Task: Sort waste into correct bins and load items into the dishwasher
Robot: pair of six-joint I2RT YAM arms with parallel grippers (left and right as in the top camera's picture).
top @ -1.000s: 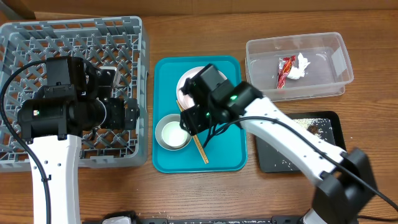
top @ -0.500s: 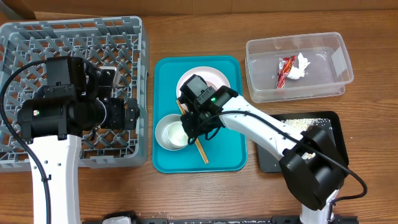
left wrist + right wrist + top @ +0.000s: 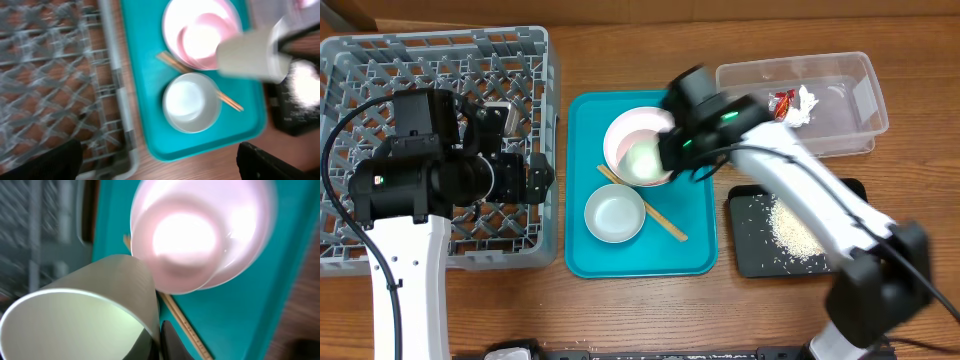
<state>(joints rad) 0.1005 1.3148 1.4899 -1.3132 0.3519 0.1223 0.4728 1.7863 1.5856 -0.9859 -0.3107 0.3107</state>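
My right gripper is holding the small white cup's rim (image 3: 654, 152) and leaves the cup's base free. My left gripper should keep going toward that base (image 3: 633, 162) and close there.
My right gripper (image 3: 658, 152) is shut on the wall of the small white cup (image 3: 645, 158) (image 3: 85, 310), one finger (image 3: 172, 342) outside it. It holds the cup tilted above the pink bowl (image 3: 632, 135) (image 3: 200, 235), which sits in the white plate (image 3: 172, 30). A white bowl (image 3: 615, 213) (image 3: 191, 102) and the chopsticks (image 3: 655, 212) (image 3: 186, 326) lie on the teal tray (image 3: 695, 250). My left gripper (image 3: 535, 175) hangs open by the right wall of the grey dish rack (image 3: 380, 60), with nothing between its fingers (image 3: 40, 162).
The clear tub (image 3: 840, 100) at the back right holds the red wrapper (image 3: 782, 108) and the white tissue (image 3: 806, 106). The black tray (image 3: 750, 250) in front of it carries loose rice (image 3: 790, 228). Bare wood runs along the table's front edge.
My right gripper shut on the cup in the white bowl, lifted it and carried it back and right over the pink bowl. The left arm has not moved.
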